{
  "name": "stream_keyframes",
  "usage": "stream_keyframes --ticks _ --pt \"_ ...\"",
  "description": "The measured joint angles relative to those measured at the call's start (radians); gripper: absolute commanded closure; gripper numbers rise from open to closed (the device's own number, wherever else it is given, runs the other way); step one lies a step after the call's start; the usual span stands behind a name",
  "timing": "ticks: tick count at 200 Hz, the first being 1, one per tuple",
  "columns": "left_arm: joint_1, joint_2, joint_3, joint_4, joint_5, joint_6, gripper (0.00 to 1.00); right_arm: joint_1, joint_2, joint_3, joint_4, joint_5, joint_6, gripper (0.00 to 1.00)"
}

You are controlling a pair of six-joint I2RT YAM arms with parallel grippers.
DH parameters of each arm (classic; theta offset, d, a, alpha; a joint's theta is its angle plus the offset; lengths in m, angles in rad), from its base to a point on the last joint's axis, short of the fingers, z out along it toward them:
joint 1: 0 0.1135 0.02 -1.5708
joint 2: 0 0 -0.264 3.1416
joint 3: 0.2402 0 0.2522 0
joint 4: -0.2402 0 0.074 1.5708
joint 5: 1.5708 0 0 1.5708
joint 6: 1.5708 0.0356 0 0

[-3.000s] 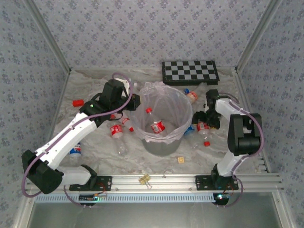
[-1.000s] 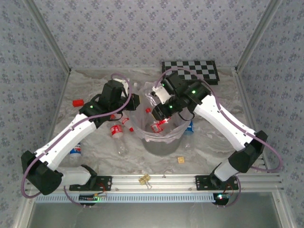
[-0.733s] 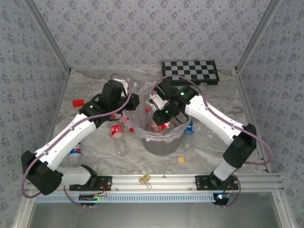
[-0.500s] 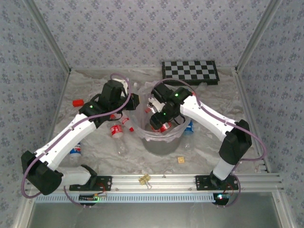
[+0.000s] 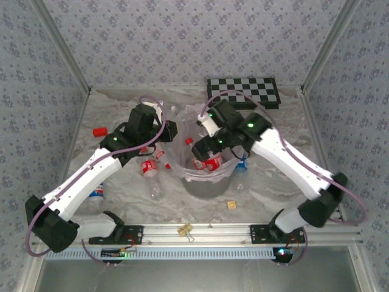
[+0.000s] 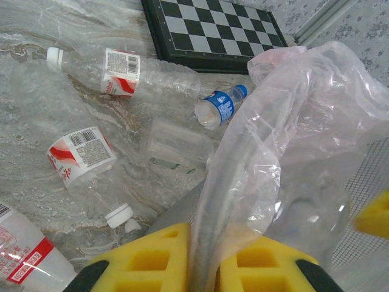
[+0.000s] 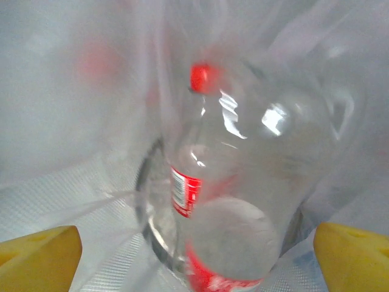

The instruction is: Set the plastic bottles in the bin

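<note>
The robot's right gripper should carry on open to the blue-labelled bottle [image 5: 241, 167] beside the bin and close around its label, as the red-capped bottle [image 5: 199, 163] is loose inside the bin.
The grey bin [image 5: 205, 186] with its pinkish bag stands mid-table. My left gripper [image 5: 172, 130] is shut on the bin's bagged rim [image 6: 209, 207] at its left side; in the left wrist view the yellow fingers [image 6: 152, 258] pinch the plastic and the rim. My right gripper [image 5: 203, 146] hangs open over the bin's mouth, its yellow fingertips [image 7: 37, 254] wide apart. Below it a red-capped, red-labelled plastic bottle [image 7: 225, 194] lies loose inside the bin [image 7: 61, 201], beside another [image 5: 209, 163]. More bottles lie on the table: red-labelled ones [image 5: 149, 167] left, a blue-labelled one [image 5: 243, 163] right.
Behind the bin lie a white-capped, red-labelled bottle [image 6: 121, 70] and a blue-labelled one [image 6: 222, 108], with the chequered board [image 5: 243, 91] beyond. A red block [image 5: 99, 131] sits far left. Another bottle [image 5: 96, 193] lies under my left arm. A tan block [image 5: 231, 205] rests near the front.
My right gripper has opened wide above the bin, and the red-labelled bottle it carried now lies loose in the bin. The left gripper has kept its hold on the rim.
</note>
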Motion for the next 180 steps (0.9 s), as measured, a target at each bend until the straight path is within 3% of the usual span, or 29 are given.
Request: stream_keyframes --ticks 23,50,83,122,168,180 --pt "0.0 0.0 0.0 0.001 0.0 0.0 0.92 -0.056 -0.142 0.01 0.076 -0.03 0.035 0.0" --pt "0.0 0.0 0.0 0.002 0.0 0.0 0.92 -0.188 -0.287 -0.03 0.179 -0.044 0.111 0.0" --pt "0.0 0.0 -0.002 0.005 0.0 0.0 0.92 -0.477 -0.426 -0.146 0.212 -0.063 0.239 0.01" --pt "0.002 0.0 -0.006 0.013 0.004 0.0 0.98 -0.75 -0.428 -0.275 0.122 -0.137 0.309 0.1" --pt "0.01 0.0 -0.006 0.012 0.008 0.0 1.0 -0.809 -0.326 -0.589 0.101 -0.276 0.309 0.28" --pt "0.011 0.0 -0.006 0.012 0.009 0.0 1.0 -0.802 -0.288 -0.661 0.112 -0.319 0.305 0.29"
